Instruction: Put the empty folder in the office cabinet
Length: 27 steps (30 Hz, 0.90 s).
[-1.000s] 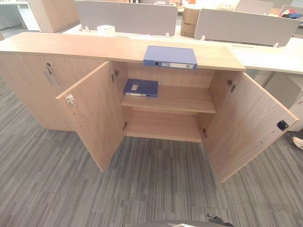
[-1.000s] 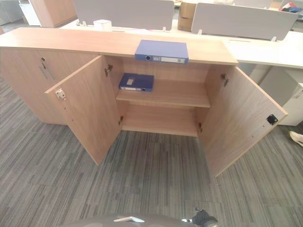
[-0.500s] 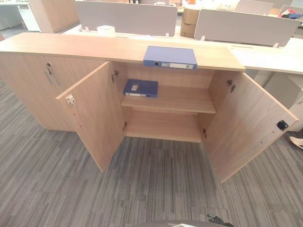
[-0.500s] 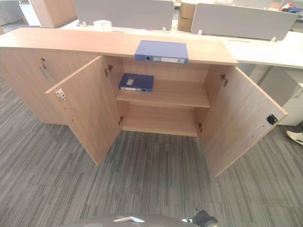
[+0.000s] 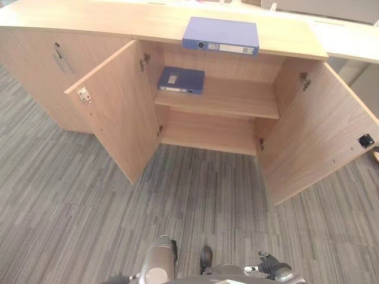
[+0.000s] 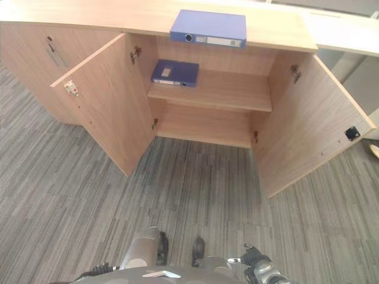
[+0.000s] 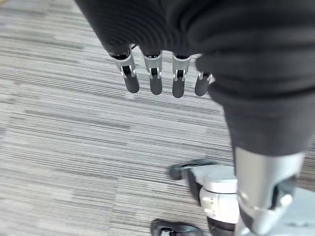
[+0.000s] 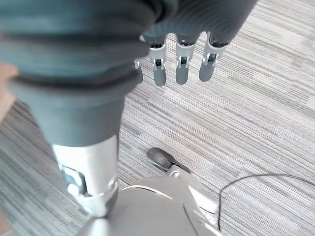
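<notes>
I should expect a white label hidden on the bottom side of the folder when I lift it upright, because the blue folder's upper side is plain.
A blue folder lies flat on top of the wooden office cabinet, above its open compartment. A second, darker blue folder lies on the upper shelf inside, at its left end. The lower shelf is bare. Both hands hang low over the carpet, well short of the cabinet. My left hand is open with straight fingers and holds nothing. My right hand is likewise open and holds nothing.
The cabinet's left door and right door stand wide open, jutting out over the grey striped carpet. A closed cabinet section with a handle is at the left. A pale desk top lies behind at the right.
The camera has tipped downward, so the cabinet sits higher in the picture and more carpet shows. The folders and doors have not moved.
</notes>
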Tool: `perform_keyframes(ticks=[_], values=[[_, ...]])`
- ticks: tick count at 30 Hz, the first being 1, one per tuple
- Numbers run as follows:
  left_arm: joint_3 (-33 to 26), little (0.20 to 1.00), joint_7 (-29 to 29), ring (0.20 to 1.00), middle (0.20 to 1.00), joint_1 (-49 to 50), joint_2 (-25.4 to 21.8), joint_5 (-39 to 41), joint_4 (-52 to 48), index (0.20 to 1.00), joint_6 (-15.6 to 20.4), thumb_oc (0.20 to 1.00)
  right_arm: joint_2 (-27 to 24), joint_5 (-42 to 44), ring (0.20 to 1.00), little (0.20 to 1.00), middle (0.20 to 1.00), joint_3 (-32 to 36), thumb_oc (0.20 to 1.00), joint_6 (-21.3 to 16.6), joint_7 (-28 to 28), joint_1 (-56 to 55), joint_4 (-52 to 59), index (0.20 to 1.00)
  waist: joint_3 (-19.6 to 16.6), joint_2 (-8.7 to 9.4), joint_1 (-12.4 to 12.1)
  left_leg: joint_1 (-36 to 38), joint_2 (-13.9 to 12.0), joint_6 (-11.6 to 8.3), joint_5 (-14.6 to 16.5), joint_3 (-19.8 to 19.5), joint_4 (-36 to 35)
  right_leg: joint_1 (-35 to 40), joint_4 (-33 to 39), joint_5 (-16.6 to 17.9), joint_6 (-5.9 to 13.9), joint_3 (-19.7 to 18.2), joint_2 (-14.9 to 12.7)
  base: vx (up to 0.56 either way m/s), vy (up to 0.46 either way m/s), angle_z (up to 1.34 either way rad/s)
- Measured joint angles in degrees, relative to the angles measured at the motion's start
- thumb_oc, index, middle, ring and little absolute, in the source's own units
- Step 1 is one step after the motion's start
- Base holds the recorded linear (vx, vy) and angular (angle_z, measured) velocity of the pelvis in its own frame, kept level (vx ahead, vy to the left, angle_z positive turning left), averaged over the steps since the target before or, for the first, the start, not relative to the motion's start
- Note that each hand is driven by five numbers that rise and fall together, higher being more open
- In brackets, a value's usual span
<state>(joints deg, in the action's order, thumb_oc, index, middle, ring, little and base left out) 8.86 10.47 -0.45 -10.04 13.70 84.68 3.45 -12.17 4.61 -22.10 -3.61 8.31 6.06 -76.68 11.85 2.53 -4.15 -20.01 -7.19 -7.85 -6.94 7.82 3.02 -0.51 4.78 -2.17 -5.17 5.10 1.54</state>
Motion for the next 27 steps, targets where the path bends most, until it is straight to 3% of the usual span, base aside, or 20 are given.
perform_keyframes(ticks=[1, 3, 5, 6, 7, 8, 9, 11, 12, 13, 14, 16, 19, 20, 21, 22, 23, 24, 26, 27], values=[[-0.04, 1.0, 0.09, 1.0, 1.0, 0.02, 0.76, 0.0, 0.45, 1.0, -0.46, 1.0, -0.9, 0.65, 1.0, 1.0, 1.0, -0.1, 1.0, 0.02, -0.14, 0.21, 0.08, 1.0, 1.8, -2.19, 0.4, -0.15, -1.37, -2.74, -2.57, -1.78, -6.5, 1.13, 0.04, 1.64, -0.48, 0.1, 1.37, 0.3, 0.107, 0.28], [-0.07, 1.0, 0.02, 1.0, 1.0, -0.02, 1.13, 0.0, 0.98, 1.0, -0.78, 1.0, -1.64, 1.13, 1.0, 1.0, 1.0, 0.02, 1.0, 0.09, -0.27, -0.16, 0.0, 1.0, 3.04, -3.13, 0.31, -1.43, -2.25, -3.48, -2.8, -3.12, -8.21, 2.04, -0.12, 1.81, -0.26, 0.04, 2.12, 0.21, 0.076, 0.22], [-0.09, 1.0, -0.22, 1.0, 1.0, 0.86, 1.68, 0.0, 2.0, 1.0, -0.61, 1.0, -2.22, 1.13, 1.0, 1.0, 1.0, 0.01, 1.0, -0.42, -0.43, -0.18, -0.5, 1.0, 3.27, -2.78, -2.82, -2.97, -2.78, -4.41, -3.38, 2.48, -8.21, 3.6, 0.57, 0.4, -0.92, -3.06, 0.66, 0.46, 0.187, -0.38], [-0.12, 1.0, -0.19, 1.0, 1.0, 1.48, 2.62, -0.06, 2.95, 1.0, -0.51, 1.0, -2.62, 1.12, 1.0, 1.0, 1.0, -0.09, 1.0, -0.45, -0.45, 0.96, -0.62, 1.0, 3.07, -3.01, -3.11, -2.61, -2.66, -4.21, -3.42, 5.66, -8.15, 3.86, 0.59, -2.64, 1.82, -4.57, 0.46, 0.58, 0.224, -0.4], [-1.24, 1.0, -0.14, 1.0, 1.0, 2.37, 4.11, -0.47, 3.15, 1.0, -0.33, 1.0, -3.06, 1.08, 1.0, 1.0, 1.0, 0.11, 1.0, -0.82, -0.39, 1.77, -2.41, 1.0, 2.28, -4.95, -3.38, -2.24, -4.67, -3.09, -2.27, 5.73, -7.61, 3.88, -2.04, -6.45, 2.74, -7.3, 3.07, 0.33, 0.122, -0.83], [-2.73, 1.0, -0.01, 1.0, 1.0, 3.46, 3.72, -0.55, 2.1, 1.0, -0.16, 1.0, -2.28, 1.01, 1.0, 1.0, 1.0, 0.91, 1.0, -0.87, -0.43, 2.21, -3.24, 1.0, 1.13, -5.27, -4.96, -1.11, -6.61, -2.91, -0.74, 3.58, -7.35, 1.06, -10.76, -8.25, 1.35, -7.98, 3.33, 0.31, 0.125, -0.83], [-3.01, 1.0, -0.08, 1.0, 1.0, 4.95, 2.91, -0.59, 1.1, 1.0, -0.4, 1.0, -2.04, 1.0, 1.0, 1.0, 1.0, 0.95, 1.0, -1.41, -0.48, 0.59, -1.84, 1.0, 0.11, -5.42, -4.36, 0.7, -6.99, -2.84, -0.73, 1.56, -6.79, -0.64, -14.64, -5.63, 1.98, -7.79, 3.41, 0.53, 0.228, -0.77], [-3.0, 1.0, -0.11, 1.0, 1.0, 4.04, 1.48, -0.66, 0.78, 1.0, -0.34, 1.0, -1.13, 0.87, 1.0, 1.0, 1.0, -0.23, 1.0, -1.33, -0.29, -1.38, -0.53, 1.0, -2.57, -3.16, -5.16, 0.75, -6.29, -2.71, -0.22, 2.22, -0.61, -3.04, -15.49, -6.77, 0.69, -8.79, 0.94, 0.68, 0.293, -0.73], [-4.63, 1.0, -0.23, 1.0, 1.0, 2.28, 0.94, -0.71, 1.85, 1.0, -0.51, 1.0, -0.98, 0.47, 1.0, 1.0, 1.0, -0.48, 1.0, -1.13, -0.01, -2.36, -0.68, 1.0, -2.78, -1.23, -5.52, 2.13, -5.18, -0.37, 2.95, 3.13, 7.05, -0.99, -12.47, -7.02, 1.38, -12.29, -1.4, 0.51, 0.201, -1.02], [-5.76, 1.0, -0.38, 1.0, 1.0, 2.78, 0.94, -0.7, 1.97, 1.0, -0.37, 1.0, -1.61, 0.43, 1.0, 1.0, 1.0, -1.16, 1.0, -0.87, 0.0, -3.47, -1.31, 1.0, -4.36, -1.36, -5.48, 6.5, -4.29, 1.64, 4.35, 3.86, 5.24, 0.2, -11.86, -8.1, 1.17, -12.54, -2.87, 0.55, 0.205, -0.74], [-5.57, 1.0, -0.36, 1.0, 1.0, 2.24, 0.16, -0.7, 1.8, 1.0, -0.33, 1.0, -1.3, 0.34, 1.0, 1.0, 1.0, -1.63, 1.0, -0.65, -0.26, -3.61, -2.37, 1.0, -4.89, -0.33, -4.46, 9.84, -2.78, 3.7, 2.41, 5.91, 2.06, 0.27, -15.12, -10.9, 2.22, -11.87, -4.57, 0.48, 0.185, -0.26], [-4.36, 1.0, -0.53, 1.0, 1.0, 1.4, -2.79, -0.7, -0.34, 1.0, 1.32, 1.0, 0.07, -0.19, 1.0, 1.0, 1.0, -1.98, 1.0, -0.22, -0.19, -4.7, -2.2, 1.0, -7.02, 1.77, -3.93, 12.3, 0.25, 5.4, 5.31, 6.79, 1.47, -0.85, -28.07, -15.04, 8.85, -12.11, -7.22, 0.4, 0.189, -0.02], [-3.15, 1.0, -0.95, 1.0, 1.0, 1.32, -6.53, -0.68, -1.6, 1.0, 1.42, 1.0, 1.35, -1.2, 1.0, 1.0, 1.0, -2.76, 1.0, -0.3, 0.17, -3.14, -0.75, 1.0, -10.93, 6.0, -4.5, 15.04, 4.84, 7.66, 7.14, 9.17, -0.63, -1.81, -34.58, -6.3, 15.46, -13.28, -10.88, 0.27, 0.179, -0.1], [-3.15, 1.0, -0.95, 1.0, 1.0, 1.32, -6.53, -0.68, -1.6, 1.0, 1.42, 1.0, 1.35, -1.2, 1.0, 1.0, 1.0, -2.76, 1.0, -0.3, 0.17, -3.14, -0.75, 1.0, -10.93, 6.0, -4.5, 15.04, 4.84, 7.66, 7.14, 9.17, -0.63, -1.81, -34.58, -6.3, 15.46, -13.28, -10.88, 0.22, 0.163, -0.32], [-1.93, 1.0, -1.35, 1.0, 1.0, 0.71, -6.24, -0.64, -1.61, 1.0, 1.17, 1.0, 1.29, -1.2, 1.0, 1.0, 1.0, -3.04, 1.0, -0.48, 0.09, -1.67, 2.03, 1.0, -11.11, 5.15, -4.32, 16.04, 5.31, 8.47, 6.52, 10.73, -1.0, -3.3, -36.31, -3.68, 18.46, -13.67, -11.77, 0.23, 0.187, -0.37], [-1.37, 1.0, -1.47, 1.0, 1.0, 0.36, -4.99, -0.59, -1.69, 1.0, 0.58, 1.0, 0.89, -1.39, 1.0, 1.0, 1.0, -3.39, 1.0, -1.05, -0.1, -0.43, 4.44, 1.0, -10.85, 3.2, -3.97, 17.23, 4.84, 9.32, 7.0, 11.42, -1.33, -4.72, -38.89, 0.94, 18.96, -12.24, -11.72, 0.23, 0.187, -0.37], [-1.37, 1.0, -1.47, 1.0, 1.0, 0.36, -4.99, -0.59, -1.69, 1.0, 0.58, 1.0, 0.89, -1.39, 1.0, 1.0, 1.0, -3.39, 1.0, -1.05, -0.1, -0.43, 4.44, 1.0, -10.85, 3.2, -3.97, 17.23, 4.84, 9.32, 7.0, 11.42, -1.33, -4.72, -38.89, 0.94, 18.96, -12.24, -11.72, 0.36, 0.205, -0.32], [2.04, 1.0, -1.75, 1.0, 1.0, -0.17, -3.09, -0.57, -4.38, 1.0, -0.19, 1.0, 1.09, -4.19, 1.0, 1.0, 1.0, -5.77, 1.0, -1.52, -0.41, 1.43, 6.92, 1.0, -9.36, -2.13, -2.79, 22.99, 5.1, 11.64, 8.48, 11.75, -5.37, -10.82, -50.55, 6.76, 16.36, -3.49, -14.77, 0.5, 0.065, -0.16], [5.1, 1.0, -2.27, 1.0, 1.0, -1.96, -2.65, -0.5, -5.61, 1.0, -0.69, 1.0, 1.23, -6.65, 1.0, 1.0, 1.0, -7.21, 1.0, -1.71, -0.47, 0.96, 7.21, 1.0, -8.92, -3.98, -0.61, 25.8, 6.1, 13.8, 10.54, 11.41, -7.36, -16.72, -50.23, 0.03, 13.87, 5.48, -19.24, 0.53, -0.076, -0.15], [5.3, 1.0, -2.31, 1.0, 1.0, -3.84, -2.16, -0.49, -4.56, 1.0, -0.8, 1.0, 1.19, -6.7, 1.0, 1.0, 1.0, -6.48, 1.0, -1.53, -0.42, 1.36, 6.5, 1.0, -8.8, -5.22, 0.91, 26.93, 5.91, 13.53, 11.16, 11.41, -7.41, -17.6, -39.4, -2.32, 11.4, 13.14, -20.82, 0.33, -0.191, -0.11]])
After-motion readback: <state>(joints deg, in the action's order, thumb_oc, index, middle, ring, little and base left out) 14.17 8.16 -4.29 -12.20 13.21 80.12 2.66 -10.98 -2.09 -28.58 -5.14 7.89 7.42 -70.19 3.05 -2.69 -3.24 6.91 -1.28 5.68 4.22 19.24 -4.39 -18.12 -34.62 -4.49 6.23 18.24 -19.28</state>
